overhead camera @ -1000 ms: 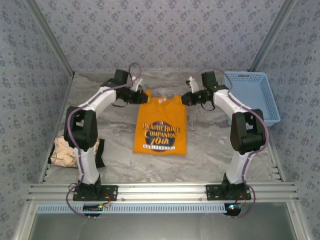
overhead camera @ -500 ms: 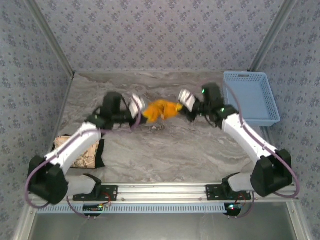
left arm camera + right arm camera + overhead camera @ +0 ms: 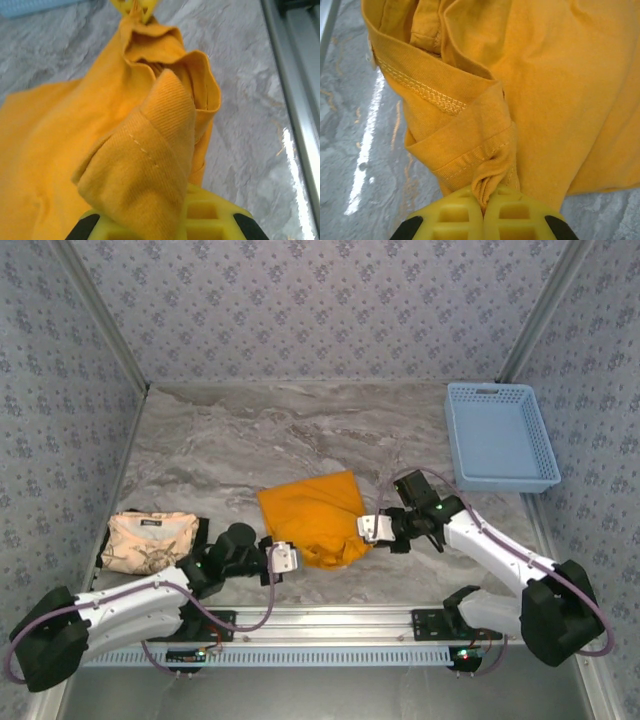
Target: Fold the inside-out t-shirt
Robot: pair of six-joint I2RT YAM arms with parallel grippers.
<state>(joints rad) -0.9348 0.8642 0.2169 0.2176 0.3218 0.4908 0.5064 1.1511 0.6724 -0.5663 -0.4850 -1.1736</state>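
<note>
The t-shirt's near edge (image 3: pixel 328 558) is hanging in a bunch next to the aluminium bar. My left gripper and right gripper should bring that edge back over the t-shirt's flat part (image 3: pixel 312 502).
The t-shirt (image 3: pixel 312 512) lies face down on the marble table as a plain orange-yellow sheet, no print showing, with its near edge bunched. My left gripper (image 3: pixel 294 557) is shut on the near left corner. In the left wrist view the ribbed cloth (image 3: pixel 145 165) drapes over my yellow fingers (image 3: pixel 215 215) and hides part of the left gripper (image 3: pixel 165 227). My right gripper (image 3: pixel 360 531) is shut on the near right corner. In the right wrist view a pinch of hemmed cloth (image 3: pixel 490 175) is clamped in the right gripper (image 3: pixel 483 216).
A blue plastic basket (image 3: pixel 500 435) stands at the back right. A beige cloth with a dark drawing and black edge (image 3: pixel 150 542) lies at the near left, beside my left arm. The aluminium rail (image 3: pixel 320 620) runs along the near edge, just in front of the shirt's held edge.
Both arms swung down from the back of the table toward the near edge, carrying the shirt. It hung with its print showing; now it lies spread on the table, plain side up.
</note>
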